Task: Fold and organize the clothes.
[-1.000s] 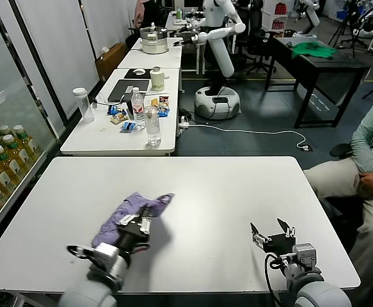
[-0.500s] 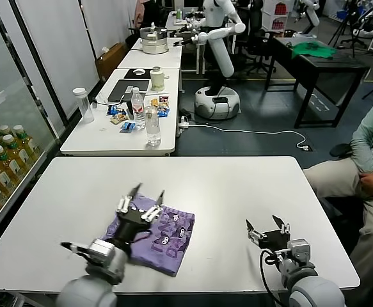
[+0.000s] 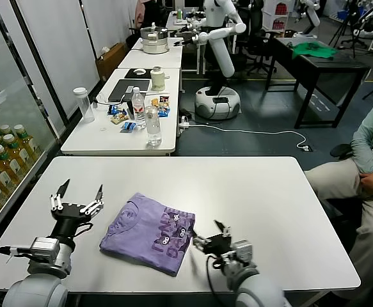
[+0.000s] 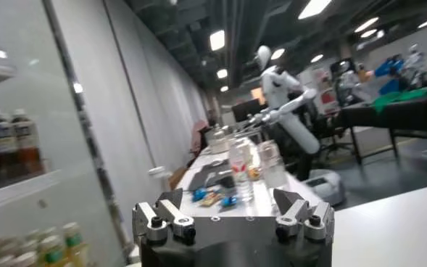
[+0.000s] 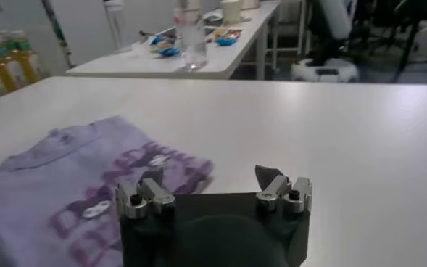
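Observation:
The folded T-shirt (image 3: 146, 233) lies at a slant to the table's front edge, so the robot's right gripper should pinch the printed end (image 3: 182, 245) and pull the T-shirt straight toward the middle.
The clothes (image 3: 149, 233) are one lavender T-shirt, folded into a flat rectangle with its darker purple print facing up. It lies on the white table (image 3: 269, 192) near the front edge. My left gripper (image 3: 80, 193) is open and empty, raised above the table to the left of the shirt and apart from it. In its wrist view the left gripper (image 4: 227, 197) points at the far room. My right gripper (image 3: 208, 234) is open, low over the table beside the shirt's right edge. Its wrist view shows the right gripper (image 5: 209, 174) with the shirt (image 5: 75, 181) just ahead, nothing between its fingers.
A second table (image 3: 119, 144) behind mine carries bottles, a laptop and snacks. Shelves of bottled drinks (image 3: 0, 166) stand at the far left. A seated person (image 3: 368, 166) is close to the table's right side. Another robot (image 3: 218, 38) stands far back.
My left gripper opened, let go of the shirt and drew back to the left. The shirt went from a bunched heap to a flat fold. My right gripper moved left to the shirt's edge.

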Motion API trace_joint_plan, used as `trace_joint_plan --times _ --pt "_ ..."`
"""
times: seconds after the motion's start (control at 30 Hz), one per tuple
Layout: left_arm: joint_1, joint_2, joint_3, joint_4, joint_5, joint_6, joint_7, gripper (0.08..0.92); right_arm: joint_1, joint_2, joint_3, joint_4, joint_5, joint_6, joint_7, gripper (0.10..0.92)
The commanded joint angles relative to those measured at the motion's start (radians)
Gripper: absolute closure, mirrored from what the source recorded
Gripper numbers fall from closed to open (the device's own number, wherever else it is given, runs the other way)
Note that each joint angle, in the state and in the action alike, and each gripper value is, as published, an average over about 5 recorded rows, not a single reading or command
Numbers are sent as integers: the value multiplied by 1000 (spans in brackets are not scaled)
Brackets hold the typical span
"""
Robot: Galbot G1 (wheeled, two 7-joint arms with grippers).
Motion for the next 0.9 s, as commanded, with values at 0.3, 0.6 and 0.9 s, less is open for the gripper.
trace_joint_plan --times 0.3,0.6,0.9 --pt "23 -1 -65 33 8 -17 -14 177 62 93 -179 -99 207 21 307 234" --pt "26 -13 -60 38 18 -22 -15 177 64 104 -178 -104 218 43 338 482" --pt "26 -20 -59 50 31 -29 -15 177 95 52 -75 -7 179 29 286 733"
